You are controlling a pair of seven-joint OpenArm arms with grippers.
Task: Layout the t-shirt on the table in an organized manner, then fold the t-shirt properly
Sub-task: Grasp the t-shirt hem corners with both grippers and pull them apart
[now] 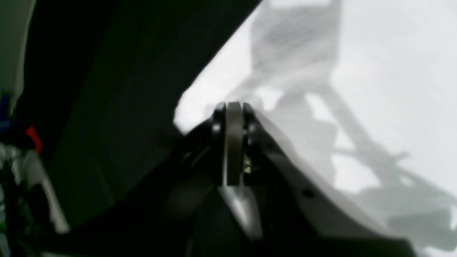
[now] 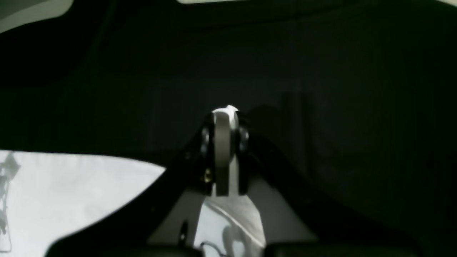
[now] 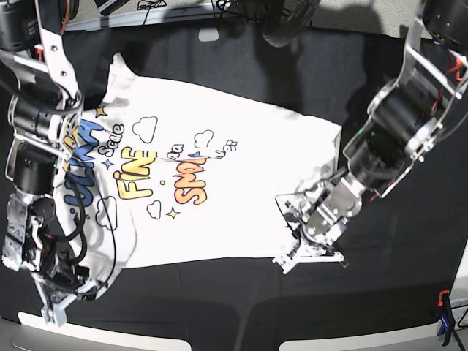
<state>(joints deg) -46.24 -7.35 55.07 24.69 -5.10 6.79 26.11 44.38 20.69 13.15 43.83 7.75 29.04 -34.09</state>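
Observation:
The t-shirt's sleeve (image 3: 108, 278) is pinched in my right gripper and a hem corner in my left gripper, and the black table (image 3: 91, 319) is open ahead. My right gripper goes on pulling until the t-shirt's side is stretched straight before it lets go.
The t-shirt (image 3: 219, 183) lies spread out, print side up, on the black table (image 3: 234, 311). My left gripper (image 3: 290, 258) sits at the shirt's lower right corner. In the left wrist view this gripper (image 1: 234, 106) is shut at the white cloth's (image 1: 357, 71) edge, and shadows fall across the cloth by its tip. My right gripper (image 3: 61, 296) is raised above the table at the shirt's lower left corner. It (image 2: 225, 110) is shut, with a bit of white cloth (image 2: 232, 108) poking out at the tip and more shirt (image 2: 71, 192) lying to the left.
An orange and blue clamp (image 3: 442, 307) grips the table's front right edge; a red one (image 1: 34, 137) shows in the left wrist view. Cables and gear (image 3: 241, 11) lie along the far edge. Black cloth (image 2: 321, 89) stretches beyond the right gripper.

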